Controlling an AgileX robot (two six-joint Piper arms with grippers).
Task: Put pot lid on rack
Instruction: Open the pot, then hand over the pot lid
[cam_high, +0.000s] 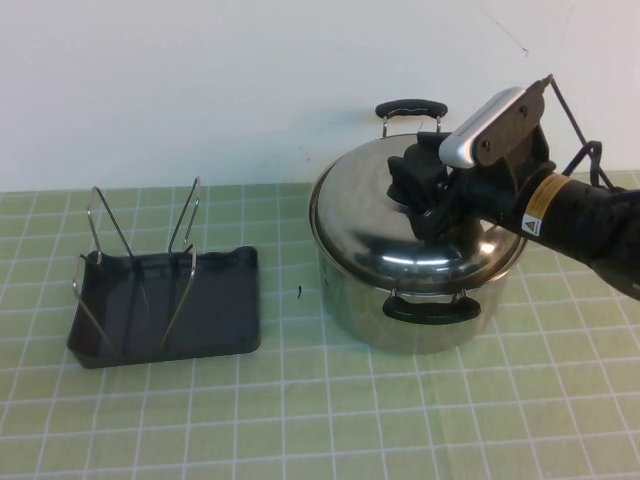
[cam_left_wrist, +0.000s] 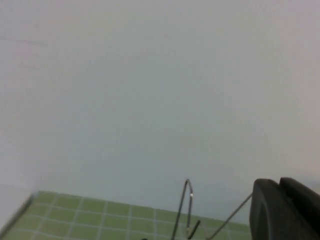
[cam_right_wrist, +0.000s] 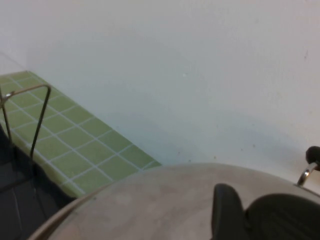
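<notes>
I expect the pot lid (cam_high: 362, 210) to stay standing on its edge when I lower it into the rack, because the rack's wire loops lean apart and have a gap (cam_high: 140, 268) between them.
The pot lid (cam_high: 380, 215), shiny domed steel, sits on the deep steel pot (cam_high: 420, 320) at the right of the table. My right gripper (cam_high: 415, 190) reaches in from the right and is shut on the lid's black knob at its centre. In the right wrist view one of the fingers (cam_right_wrist: 225, 212) presses against the knob (cam_right_wrist: 282, 215) above the lid's dome (cam_right_wrist: 150, 205). The rack (cam_high: 165, 310), wire loops on a dark grey tray, stands empty at the left. My left gripper (cam_left_wrist: 280, 187) shows only in its wrist view, shut, near a rack wire (cam_left_wrist: 185, 205).
The pot's black handles stick out at the front (cam_high: 432, 307) and the back (cam_high: 411, 107). A green checked mat (cam_high: 320, 410) covers the table. A white wall stands close behind the pot and rack. The rack's wire (cam_right_wrist: 35, 115) also shows in the right wrist view.
</notes>
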